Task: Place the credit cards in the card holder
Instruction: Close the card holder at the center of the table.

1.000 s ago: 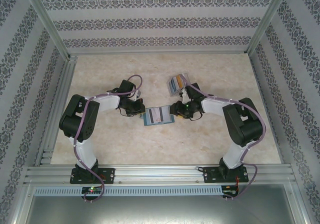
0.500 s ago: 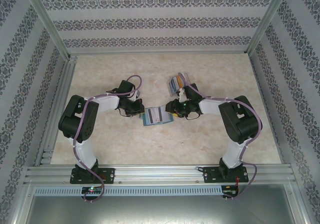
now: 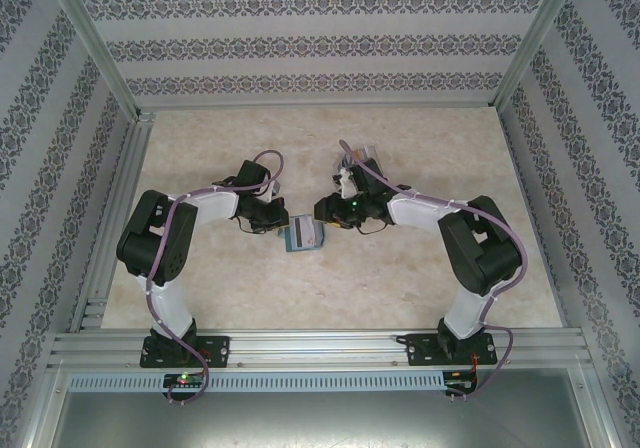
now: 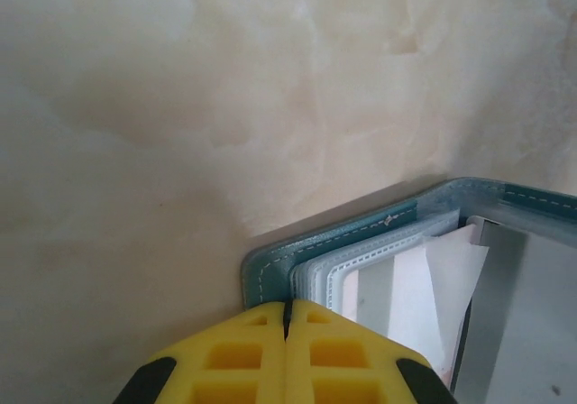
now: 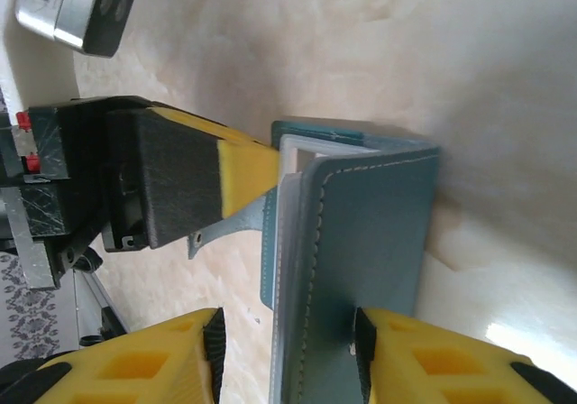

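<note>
My left gripper is facing the card holder's open edge (image 5: 282, 242), so next I close the raised cover (image 5: 371, 233) and turn the card holder until that edge faces my right gripper.
The teal card holder (image 3: 303, 234) lies mid-table between the two arms. Its right cover (image 5: 370, 233) stands lifted, and pale plastic sleeves (image 4: 379, 260) show inside. My left gripper (image 3: 279, 225) is shut, its yellow fingertips (image 4: 270, 332) resting on the holder's far-left corner (image 4: 270, 264). My right gripper (image 5: 288, 332) is open around the raised cover: one pad touches the outer face, while the other stands off from the sleeves. The holder's strap tab (image 5: 225, 228) sticks out under the left gripper's fingertip (image 5: 245, 174). The credit cards (image 3: 366, 155) lie behind the right arm, partly covered by its cable.
Bare marble tabletop (image 3: 430, 148) stretches to the back and right. Aluminium frame rails (image 3: 120, 168) and patterned walls (image 3: 300, 38) close in the sides and the back. The arm bases (image 3: 185, 348) sit at the near edge.
My right gripper has moved left, lifting the holder's right cover up and over, so the holder looks narrower from above. The left gripper has stayed in place.
</note>
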Tool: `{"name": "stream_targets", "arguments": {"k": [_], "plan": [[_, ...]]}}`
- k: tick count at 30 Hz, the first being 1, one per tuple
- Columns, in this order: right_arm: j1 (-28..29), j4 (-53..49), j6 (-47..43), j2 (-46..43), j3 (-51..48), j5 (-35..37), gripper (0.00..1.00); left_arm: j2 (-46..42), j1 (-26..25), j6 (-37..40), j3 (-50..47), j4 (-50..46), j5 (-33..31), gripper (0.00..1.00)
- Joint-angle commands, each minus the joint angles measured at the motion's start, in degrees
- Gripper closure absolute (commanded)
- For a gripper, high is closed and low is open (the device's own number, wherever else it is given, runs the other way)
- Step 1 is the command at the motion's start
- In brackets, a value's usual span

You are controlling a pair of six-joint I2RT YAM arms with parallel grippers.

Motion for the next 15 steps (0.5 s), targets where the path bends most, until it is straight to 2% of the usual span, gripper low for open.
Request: {"name": "stream_targets", "arguments": {"k": [1,8,15], "plan": [[1.69,-2.04,-1.17,2.77,2.43,0.80,0.55,-0.57,-0.06,-0.36,-1.51,-3.78,-2.49,1.00],[4.18,-5.09,-2.63,6.99,6.29,2.16,0.55,-2.02,-0.03,-0.53,-1.61,-4.60,-3.36,0.98],[5.09,-7.54,-3.83,7.22,8.29,2.25,0.55,-6.80,0.02,-1.14,-2.04,-7.46,-5.17,0.82]]}}
